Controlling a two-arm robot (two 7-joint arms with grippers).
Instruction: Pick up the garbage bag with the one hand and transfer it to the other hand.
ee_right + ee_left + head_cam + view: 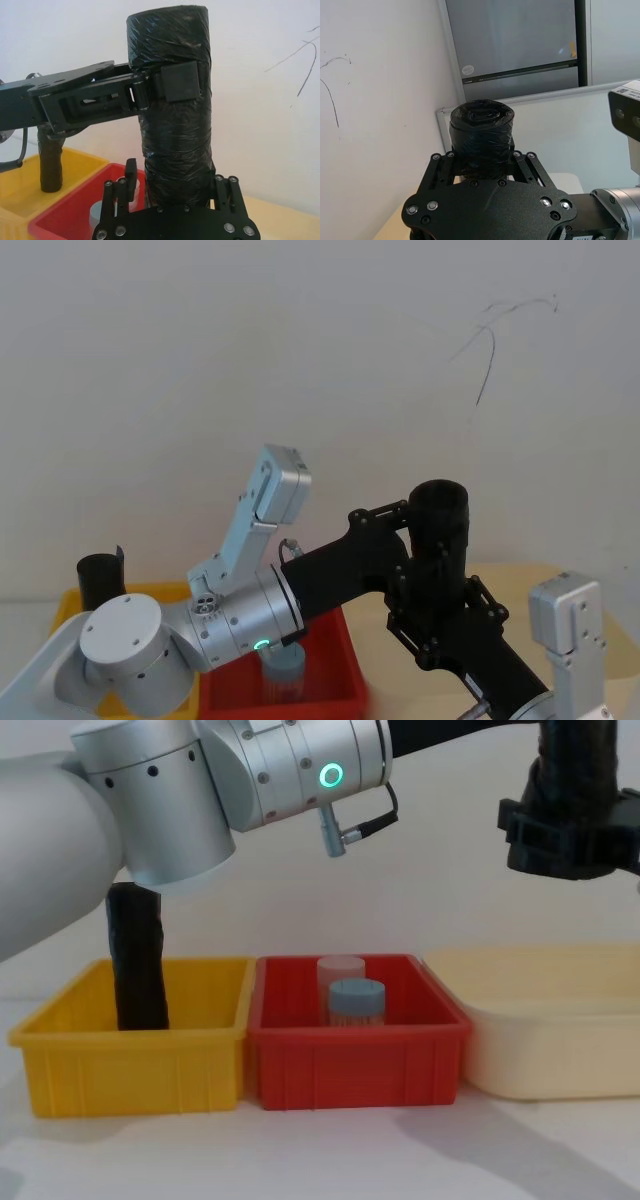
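Note:
The garbage bag (571, 785) will stay straight and upright when the robot's right gripper grabs it by the bag's lower end, because the black film (177, 132) is tightly wound.
The garbage bag (440, 510), a tight black roll with a flat top, is held upright in the air over the table's right half. My left gripper (428, 530) reaches across from the left and is shut on its upper part; one pad (180, 82) presses into the film. From below, my right gripper (445, 618) stands open around the roll's lower end, and a finger (131, 177) shows a small gap to the bag (175, 130). The bag (481, 132) rises between my left gripper's links in the left wrist view. In the chest view the bag (578, 765) hangs high at the right.
A yellow bin (60, 1060) at the left holds another black roll (138, 965). The red bin (300, 1060) in the middle holds two capped cups (352, 998). A cream tub (540, 1040) stands at the right, under the held roll. A white wall is close behind.

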